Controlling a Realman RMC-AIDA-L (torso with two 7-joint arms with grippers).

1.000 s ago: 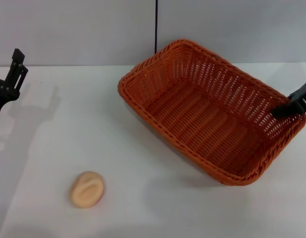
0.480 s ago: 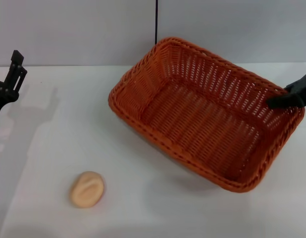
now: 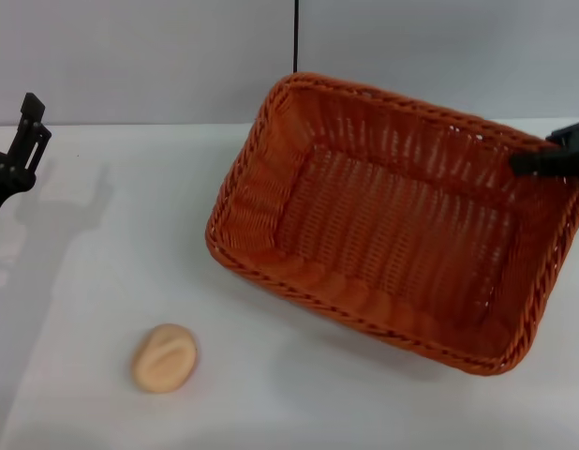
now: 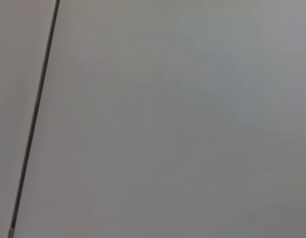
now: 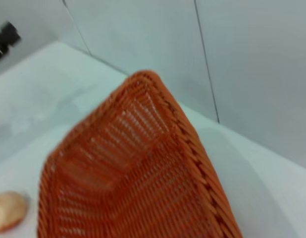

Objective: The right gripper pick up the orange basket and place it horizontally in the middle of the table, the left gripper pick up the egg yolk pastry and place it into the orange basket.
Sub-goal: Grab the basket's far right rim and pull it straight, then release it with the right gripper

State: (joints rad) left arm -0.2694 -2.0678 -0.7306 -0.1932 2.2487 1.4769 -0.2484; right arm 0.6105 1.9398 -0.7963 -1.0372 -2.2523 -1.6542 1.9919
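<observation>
My right gripper has the orange basket's loose end (image 3: 244, 161) slanting toward the back wall and so should swing it toward the pastry (image 3: 165, 358) before lowering the basket mid-table.
The orange basket (image 3: 393, 216) hangs tilted above the white table (image 3: 102, 272), right of centre, its open side toward the head camera. My right gripper (image 3: 542, 161) is shut on its far right rim. The right wrist view looks along the basket (image 5: 138, 183) from that rim. The egg yolk pastry (image 3: 164, 357) lies on the table at the front left, and shows at the edge of the right wrist view as the pastry (image 5: 7, 210). My left gripper (image 3: 25, 136) is parked high at the far left edge, far from the pastry. The left wrist view shows only a grey wall.
A grey wall with a dark vertical seam (image 3: 295, 37) stands behind the table. The basket's shadow falls on the table under it.
The basket has been lifted and swung round over the last second: its left end rose and turned, and the rim held by the right gripper moved up. The left arm and pastry stayed put.
</observation>
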